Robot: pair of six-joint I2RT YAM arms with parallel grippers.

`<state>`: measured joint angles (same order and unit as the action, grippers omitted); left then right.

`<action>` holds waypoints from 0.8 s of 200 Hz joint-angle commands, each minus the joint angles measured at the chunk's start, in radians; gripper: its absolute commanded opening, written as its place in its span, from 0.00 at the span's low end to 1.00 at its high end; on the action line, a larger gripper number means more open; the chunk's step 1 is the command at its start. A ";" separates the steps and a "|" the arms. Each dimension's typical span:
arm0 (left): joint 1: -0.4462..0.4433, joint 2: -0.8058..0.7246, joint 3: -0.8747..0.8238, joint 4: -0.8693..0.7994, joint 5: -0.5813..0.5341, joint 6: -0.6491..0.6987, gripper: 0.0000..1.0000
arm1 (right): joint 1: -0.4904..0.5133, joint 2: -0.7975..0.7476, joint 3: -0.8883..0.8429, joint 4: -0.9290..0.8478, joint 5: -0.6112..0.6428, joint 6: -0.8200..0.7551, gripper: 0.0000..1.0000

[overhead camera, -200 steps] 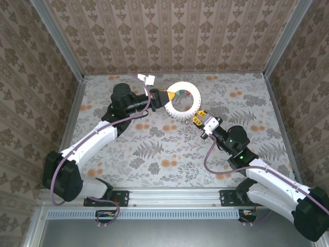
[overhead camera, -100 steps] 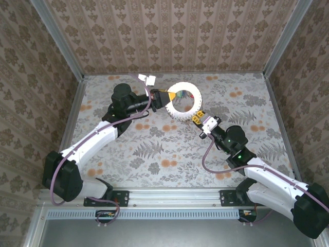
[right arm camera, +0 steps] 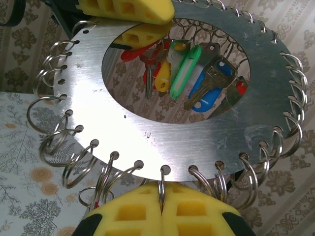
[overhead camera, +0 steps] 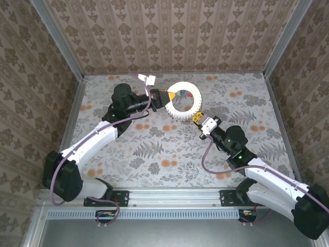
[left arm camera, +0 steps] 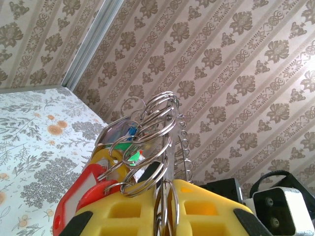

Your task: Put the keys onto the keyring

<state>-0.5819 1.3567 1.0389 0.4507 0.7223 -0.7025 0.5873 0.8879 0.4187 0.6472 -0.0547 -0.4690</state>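
My right gripper is closed on a split ring of the keyring (right arm camera: 161, 191), so my left gripper should lower the keyring's far edge (overhead camera: 171, 102) a little and then let go of it.
The keyring (overhead camera: 192, 106) is a flat silver disc with a wide hole, held up off the table and rimmed with small split rings. My left gripper (overhead camera: 165, 95) is shut on its upper left edge; in the left wrist view the plate (left arm camera: 170, 142) stands edge-on between the yellow pads of that gripper (left arm camera: 167, 184). Several keys (right arm camera: 211, 78) with green, blue, yellow and red tags hang behind the disc (right arm camera: 197, 132). My right gripper (right arm camera: 161, 189) is shut on one split ring (right arm camera: 161, 178) at the disc's lower edge, also seen from above (overhead camera: 198, 117).
A small white piece is part of the left arm's wrist, held up above the table. Patterned walls close in the table on three sides. Open tabletop (overhead camera: 169, 154) lies between the two arms.
My right gripper has stayed at the disc's lower edge and closed on a split ring there. The left gripper has kept its hold.
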 commanded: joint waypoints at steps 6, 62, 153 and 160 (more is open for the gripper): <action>0.009 -0.023 0.015 0.015 -0.071 -0.016 0.03 | -0.004 -0.033 0.017 -0.037 0.013 0.019 0.00; 0.034 0.019 -0.076 0.033 -0.175 -0.170 0.06 | -0.050 -0.026 0.070 -0.108 -0.087 0.143 0.00; 0.025 0.134 -0.144 0.060 -0.138 -0.278 0.28 | -0.111 0.058 0.122 -0.197 -0.178 0.235 0.00; 0.021 0.141 -0.155 0.063 -0.142 -0.283 0.28 | -0.116 0.067 0.125 -0.205 -0.188 0.240 0.00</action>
<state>-0.5556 1.4807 0.9157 0.4599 0.5938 -0.9543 0.4866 0.9344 0.4946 0.4553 -0.1917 -0.2764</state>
